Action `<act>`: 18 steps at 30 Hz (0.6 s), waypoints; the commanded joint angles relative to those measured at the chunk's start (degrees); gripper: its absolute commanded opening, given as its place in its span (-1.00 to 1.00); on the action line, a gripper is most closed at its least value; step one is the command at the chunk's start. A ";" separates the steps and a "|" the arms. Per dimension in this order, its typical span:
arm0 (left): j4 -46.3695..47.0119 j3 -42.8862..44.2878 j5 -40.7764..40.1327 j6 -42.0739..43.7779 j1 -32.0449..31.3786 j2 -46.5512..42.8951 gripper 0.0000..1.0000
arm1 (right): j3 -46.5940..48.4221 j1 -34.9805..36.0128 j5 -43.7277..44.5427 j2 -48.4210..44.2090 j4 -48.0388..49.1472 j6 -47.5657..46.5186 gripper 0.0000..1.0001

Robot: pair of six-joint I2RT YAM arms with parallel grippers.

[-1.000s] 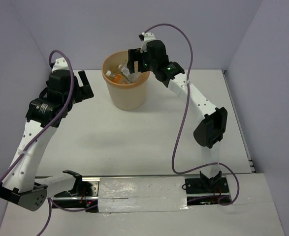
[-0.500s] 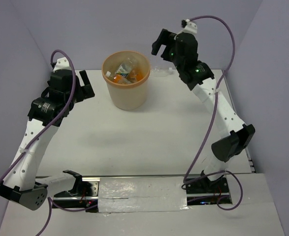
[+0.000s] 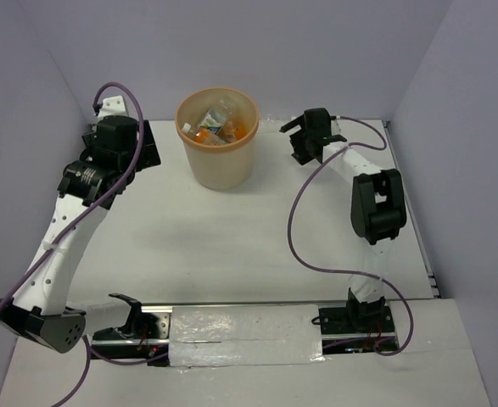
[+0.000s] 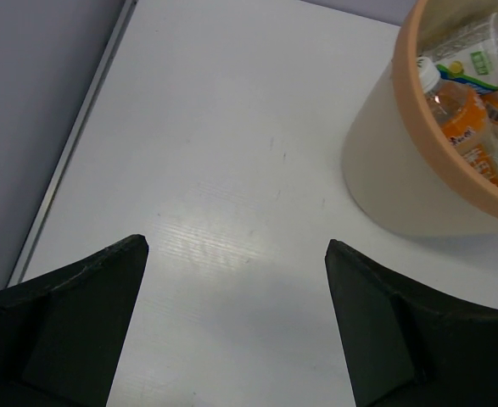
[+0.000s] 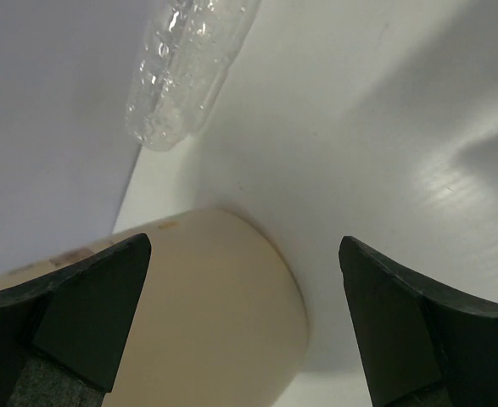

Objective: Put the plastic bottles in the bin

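The robot's open right gripper faces the clear bottle [image 3: 272, 124], which lies free along the back wall. The gripper should keep moving toward the bottle's body [image 5: 191, 68] until its fingers are on both sides of it.
The pale orange-tan bin [image 3: 187, 140] stands at the back middle of the table. Several plastic bottles [image 3: 216, 124] lie inside it, orange and clear ones. The left wrist view shows its rim [image 4: 408, 119], an orange bottle [image 4: 456, 127] and a clear green-labelled one [image 4: 478, 47]. My left gripper [image 3: 147, 142] is open and empty, left of the bin [image 4: 236, 339]. My right gripper [image 3: 289, 142] is open and empty, low beside the bin's right side [image 5: 244, 322]. One clear bottle [image 5: 185, 59] lies on the table by the back wall, beyond the bin wall [image 5: 206, 314].
Lilac walls close in the table at the back and both sides. A metal strip [image 4: 70, 144] runs along the table's left edge. The arm bases and a taped rail [image 3: 240, 326] sit at the near edge.
My right gripper left the space above the bin, swung up to the right, then came down to the table right of the bin. My left arm shifted slightly back.
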 commanded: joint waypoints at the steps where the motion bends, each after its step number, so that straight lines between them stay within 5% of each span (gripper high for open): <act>1: 0.46 1.38 -3.42 1.71 1.75 2.35 0.99 | 7.67 0.21 -0.42 4.69 6.20 8.39 0.99; 18: 0.63 3.86 -2.97 -0.76 5.98 6.22 0.99 | 36.32 -1.99 -4.19 31.34 4.27 19.39 0.99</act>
